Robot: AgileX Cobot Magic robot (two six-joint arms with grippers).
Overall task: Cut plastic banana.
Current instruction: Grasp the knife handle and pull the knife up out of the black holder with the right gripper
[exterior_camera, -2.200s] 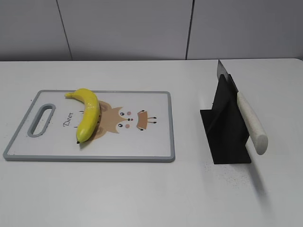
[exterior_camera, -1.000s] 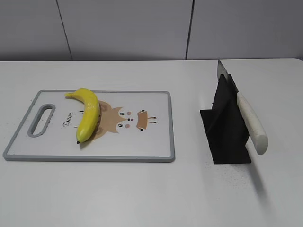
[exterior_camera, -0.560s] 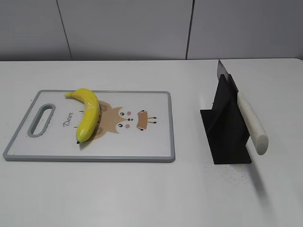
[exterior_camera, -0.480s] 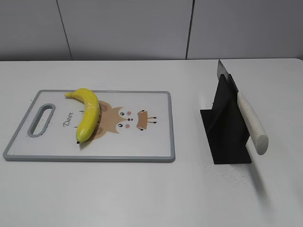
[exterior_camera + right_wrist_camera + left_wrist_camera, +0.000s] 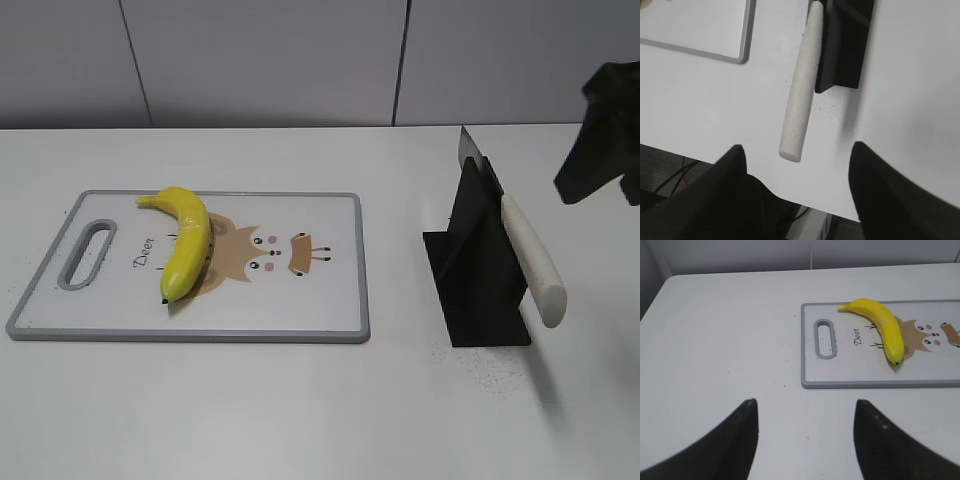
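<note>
The blade (image 5: 467, 147) sticks out of the black stand's open top, so the knife (image 5: 533, 262) will come loose as I raise it and the stand will stay behind.
The plastic banana (image 5: 185, 241) is glossy yellow and curved, lying on the left part of a white cutting board (image 5: 310, 300) with a grey rim and a deer drawing; both also show in the left wrist view, the banana (image 5: 880, 326) and the board (image 5: 850, 376). A knife with a white handle (image 5: 532, 262) rests in a black stand (image 5: 478, 290); the handle also shows in the right wrist view (image 5: 801, 96). My right gripper (image 5: 797, 152) is open, just short of the handle's end, and shows at the exterior view's right edge (image 5: 600, 140). My left gripper (image 5: 805, 407) is open, empty, left of the board.
The white table's near edge runs under my right gripper (image 5: 830, 207), with cables and floor below it. A grey panelled wall (image 5: 300, 60) stands behind the table. The cutting board has a handle slot (image 5: 824, 337) at its left end.
My right gripper has come into the exterior view at the upper right edge. The banana, board, knife and stand have not moved.
</note>
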